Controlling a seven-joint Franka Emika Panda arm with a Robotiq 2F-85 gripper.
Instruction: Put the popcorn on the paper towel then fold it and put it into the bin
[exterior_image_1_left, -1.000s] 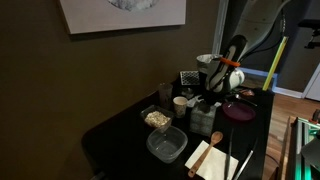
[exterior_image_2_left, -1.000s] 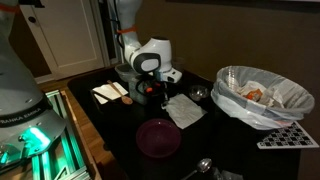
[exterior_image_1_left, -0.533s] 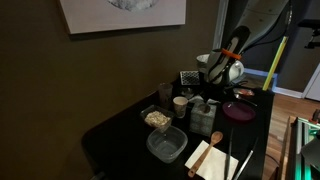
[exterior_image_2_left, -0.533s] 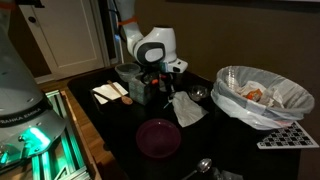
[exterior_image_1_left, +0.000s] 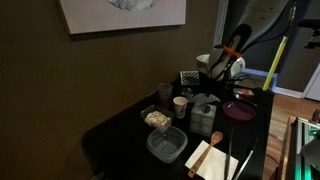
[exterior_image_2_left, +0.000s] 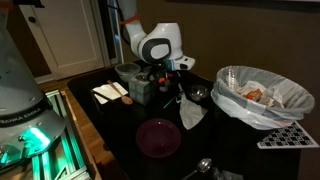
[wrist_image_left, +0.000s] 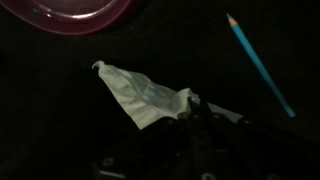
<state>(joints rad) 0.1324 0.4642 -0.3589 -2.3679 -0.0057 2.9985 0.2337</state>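
Next, I open my gripper and gather the tissue nearer its middle (wrist_image_left: 153, 99) before I lift, because my gripper pinches only the tissue's edge while the tissue's loose end (wrist_image_left: 118, 83) spreads wide.
The popcorn (exterior_image_1_left: 156, 119) lies in a small clear tub on the black table. The paper towel (exterior_image_1_left: 212, 158) lies flat near the table's front edge with a wooden spoon on it; it also shows in an exterior view (exterior_image_2_left: 108, 93). My gripper (exterior_image_2_left: 173, 93) is shut on a different sheet, a crumpled white tissue (exterior_image_2_left: 192, 112) that it has partly lifted, with the rest still lying on the table. In the wrist view the tissue (wrist_image_left: 140, 92) spreads out from the gripper (wrist_image_left: 190, 105). The bin (exterior_image_2_left: 250, 115), lined with a white bag, stands beside the gripper, apart from it.
A larger clear tub (exterior_image_1_left: 166, 146) without bits sits by the popcorn. A purple bowl (exterior_image_2_left: 158, 137) is below the gripper and shows in the wrist view (wrist_image_left: 70, 12). A grey box (exterior_image_2_left: 135, 85), a white cup (exterior_image_1_left: 181, 103) and a blue pencil (wrist_image_left: 258, 62) are nearby.
My gripper has risen and moved toward the bin, and the white tissue has been partly lifted and folded over but still rests on the table.
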